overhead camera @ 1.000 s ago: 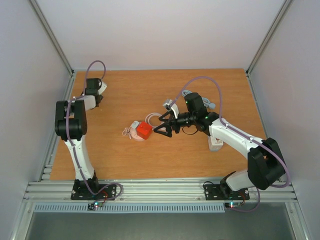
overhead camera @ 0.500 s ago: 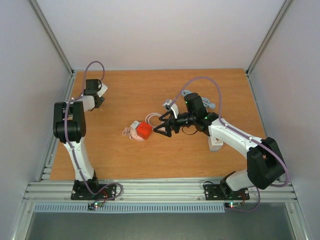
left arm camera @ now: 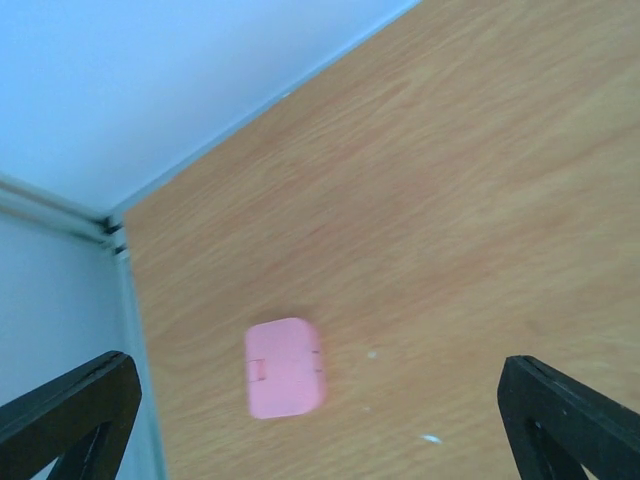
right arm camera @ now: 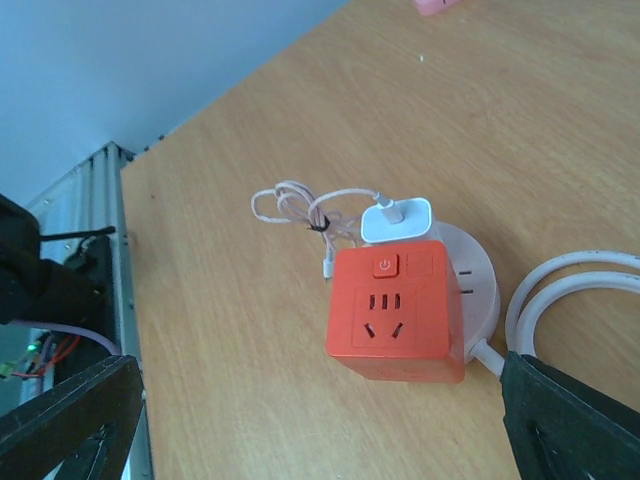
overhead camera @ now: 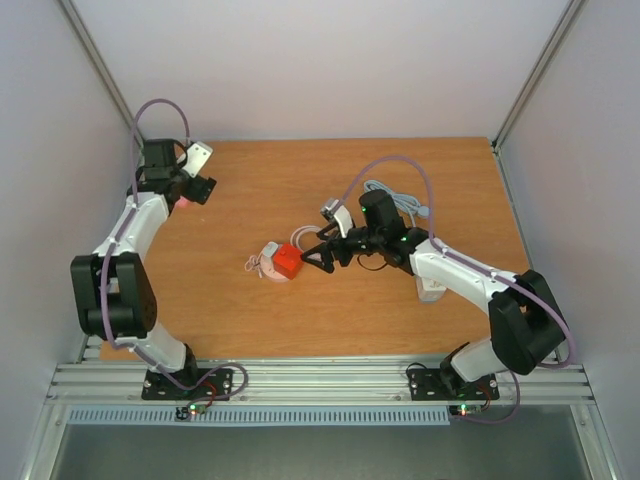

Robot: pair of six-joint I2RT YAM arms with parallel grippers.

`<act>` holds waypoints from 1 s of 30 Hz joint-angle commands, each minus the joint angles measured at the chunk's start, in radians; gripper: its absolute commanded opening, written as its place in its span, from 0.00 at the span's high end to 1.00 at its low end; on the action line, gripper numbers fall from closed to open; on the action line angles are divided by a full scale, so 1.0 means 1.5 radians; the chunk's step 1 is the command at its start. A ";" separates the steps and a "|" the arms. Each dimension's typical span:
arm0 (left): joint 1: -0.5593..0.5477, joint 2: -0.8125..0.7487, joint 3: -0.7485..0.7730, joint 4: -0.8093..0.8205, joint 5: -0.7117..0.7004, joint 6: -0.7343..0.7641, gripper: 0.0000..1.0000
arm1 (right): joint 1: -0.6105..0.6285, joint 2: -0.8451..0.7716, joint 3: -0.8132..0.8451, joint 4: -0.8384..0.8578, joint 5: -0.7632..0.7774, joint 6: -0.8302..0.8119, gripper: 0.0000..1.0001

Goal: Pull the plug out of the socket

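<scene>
I expect the orange cube socket (overhead camera: 288, 261) to come off alone when I lift it, because the white plug and thick cord are joined to the round white base (overhead camera: 273, 272).
The orange cube socket (right arm camera: 400, 312) rests on a round white base (right arm camera: 478, 285) mid-table. A white plug (right arm camera: 396, 219) sits in the round white base beside the cube, and its thin cable (right arm camera: 293, 208) lies bundled beyond it. My right gripper (right arm camera: 320, 425) is open, just short of the cube and apart from it. From above, the socket (overhead camera: 289, 262) and plug (overhead camera: 270, 249) lie left of the right gripper (overhead camera: 312, 258). My left gripper (left arm camera: 320, 425) hangs open over the back left corner, holding nothing; from above it is the black left gripper (overhead camera: 192, 192).
A small pink block (left arm camera: 285, 367) lies on the wood under the left gripper, close to the left rail (left arm camera: 135, 330). A thick white cord (right arm camera: 565, 285) loops right of the socket. A white adapter (overhead camera: 432, 288) and a grey cable coil (overhead camera: 395, 195) lie near the right arm.
The left gripper has opened and its arm has lifted up off the pink block. The right gripper has edged a little left toward the socket, still open.
</scene>
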 commanded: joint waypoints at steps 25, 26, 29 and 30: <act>0.001 -0.160 -0.138 -0.161 0.402 -0.052 0.00 | 0.165 0.234 0.147 -0.045 0.309 -0.078 0.02; 0.001 -0.161 -0.137 -0.164 0.406 -0.052 0.00 | 0.168 0.237 0.146 -0.044 0.314 -0.082 0.03; 0.001 -0.162 -0.140 -0.168 0.429 -0.047 0.00 | 0.173 0.245 0.146 -0.046 0.323 -0.089 0.07; 0.000 -0.162 -0.140 -0.173 0.439 -0.044 0.00 | 0.174 0.246 0.146 -0.046 0.324 -0.091 0.09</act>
